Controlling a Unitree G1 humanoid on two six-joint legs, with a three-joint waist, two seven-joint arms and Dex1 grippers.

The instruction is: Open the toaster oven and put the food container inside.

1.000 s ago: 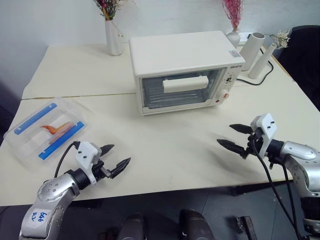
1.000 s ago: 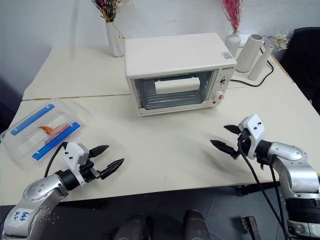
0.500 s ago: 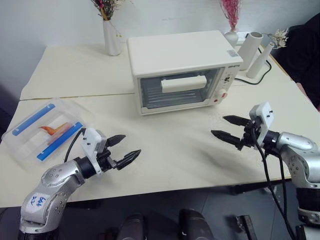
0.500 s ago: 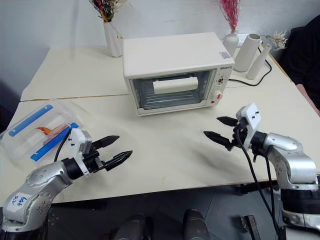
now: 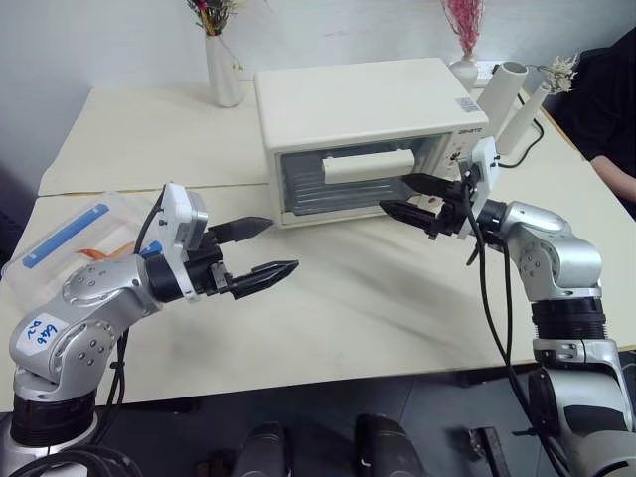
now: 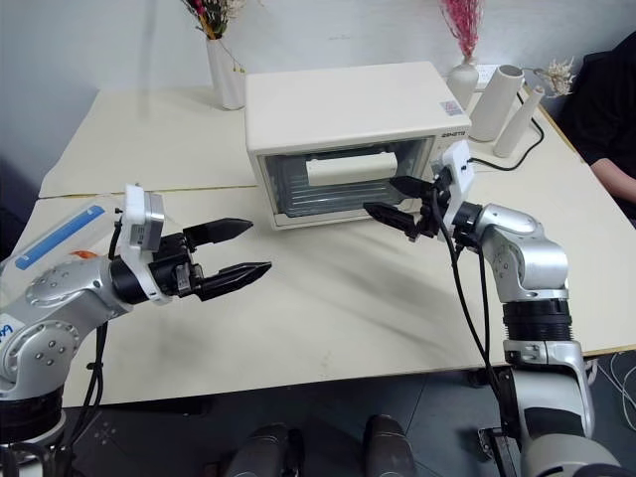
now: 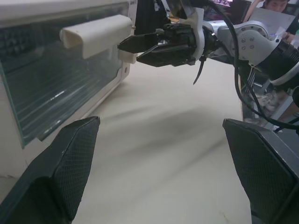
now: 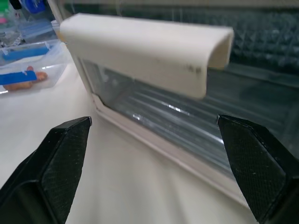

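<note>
The white bar handle [image 5: 368, 167] is wider than the open fingers of my right gripper, so next I hook one finger behind the handle's near end [image 5: 410, 163] and pull back.
The cream toaster oven [image 5: 363, 94] stands at the table's back middle, its glass door shut and its white bar handle [image 5: 368, 166] across the front. My right gripper [image 5: 396, 194] is open and level, its tips just in front of the handle's right end; the right wrist view has the handle [image 8: 145, 51] close ahead. The food container [image 5: 60, 238], clear with blue strips and orange food, lies at the left edge, partly behind my left arm. My left gripper [image 5: 283, 244] is open and empty, raised above the table left of the oven, pointing right.
A white vase [image 5: 222, 75] with dried flowers stands behind the oven's left corner. Two white cylinders [image 5: 505, 94], a small vase [image 5: 463, 70] and a black cable [image 5: 497, 159] are at the back right. A person's arm [image 5: 616, 179] shows at the right edge.
Both arms rose and swung inward. The right gripper travelled from the table's front right up to the oven door handle. The left gripper lifted off the front left area toward the middle.
</note>
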